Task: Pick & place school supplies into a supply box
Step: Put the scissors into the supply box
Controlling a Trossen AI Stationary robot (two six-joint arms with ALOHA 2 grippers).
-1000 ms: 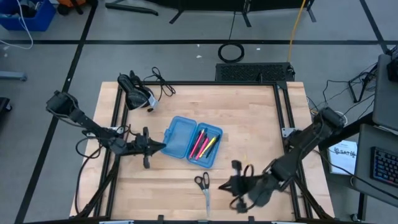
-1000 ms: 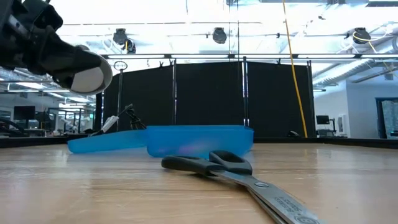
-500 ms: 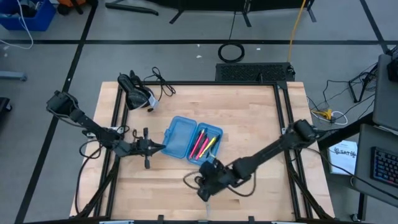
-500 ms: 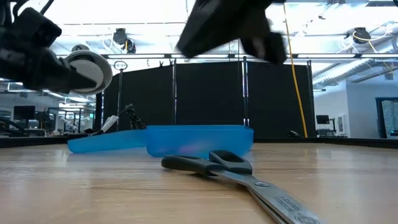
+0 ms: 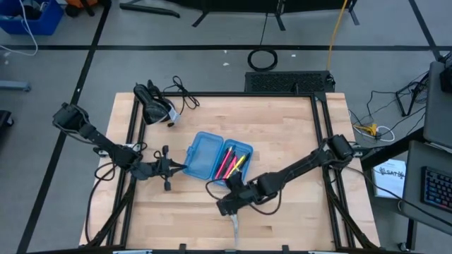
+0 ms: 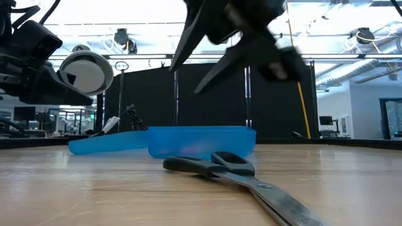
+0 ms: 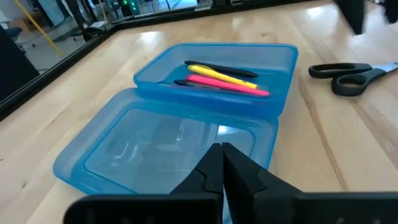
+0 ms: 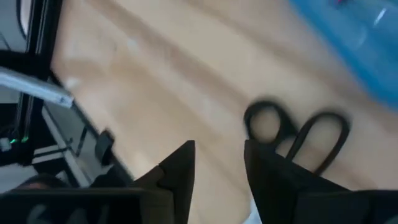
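My right gripper's fingers are slanting, and their gap is beside the scissors' handle rings [image 8: 295,134]. I should lift away, turn the wrist and come down over the handles [image 6: 204,167].
The supply box [image 5: 203,156] lies open in the middle of the table, its two blue halves flat on the wood. Pink, yellow and black pens [image 7: 227,79] lie in its right half [image 5: 244,149]. The black-handled scissors [image 6: 220,166] lie flat on the table in front of the box, blades [image 5: 233,227] toward the near edge. My right gripper [image 8: 217,158] hangs open, slanting down, just above the scissors' handle rings [image 8: 292,134]. My left gripper [image 7: 222,158] is shut and hovers at the left edge of the empty half [image 7: 161,146].
A black device with a cable [image 5: 155,106] lies at the table's far left corner. Black frame rails [image 5: 131,141] run along the left and right table edges. Bare wood [image 5: 289,134] lies right of the box.
My right gripper has swung from the near right part of the table toward the left and sunk, and now hangs over the scissors' handles. It has rolled about its axis and opened. My left gripper has tipped slightly downward by the box. Box, pens and scissors have stayed put.
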